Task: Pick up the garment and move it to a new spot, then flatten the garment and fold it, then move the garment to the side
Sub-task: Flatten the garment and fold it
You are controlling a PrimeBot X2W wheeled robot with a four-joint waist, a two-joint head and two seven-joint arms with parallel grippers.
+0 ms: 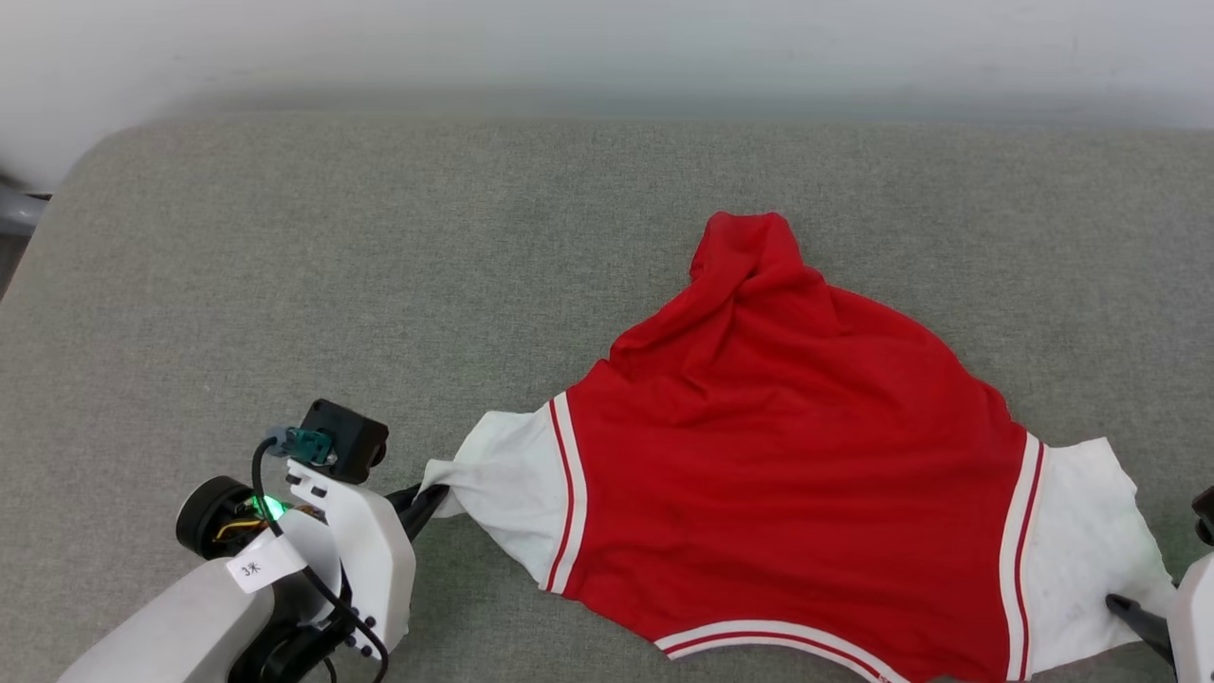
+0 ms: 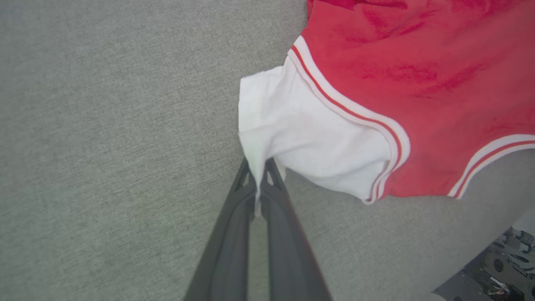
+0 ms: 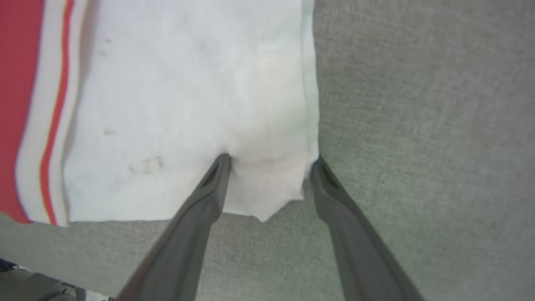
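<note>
My gripper will make the red shirt (image 1: 797, 489) drop open and hang wide when I lift both its sleeves, because the shirt's far end is gathered into a soft, creased peak (image 1: 746, 249).
The garment (image 1: 787, 455) is a red shirt with white sleeves, lying spread on the grey padded surface (image 1: 379, 266) with its plain red side up and the striped collar trim toward the near edge. My left gripper (image 1: 429, 497) is shut on the tip of the white sleeve (image 2: 309, 138) at the shirt's left, and the cloth is pulled taut into a point between the fingers (image 2: 234, 217). My right gripper (image 3: 271, 163) is open, its two fingertips pressed down astride the outer corner of the other white sleeve (image 3: 188, 92), with cloth lying between them. That sleeve (image 1: 1081, 541) lies flat.
The surface's far edge meets a pale wall (image 1: 607, 47). Its left corner is rounded, with a grey object (image 1: 14, 204) beyond it. Bare grey surface stretches left of and behind the shirt. Part of the robot's base (image 2: 493, 267) shows below the near edge.
</note>
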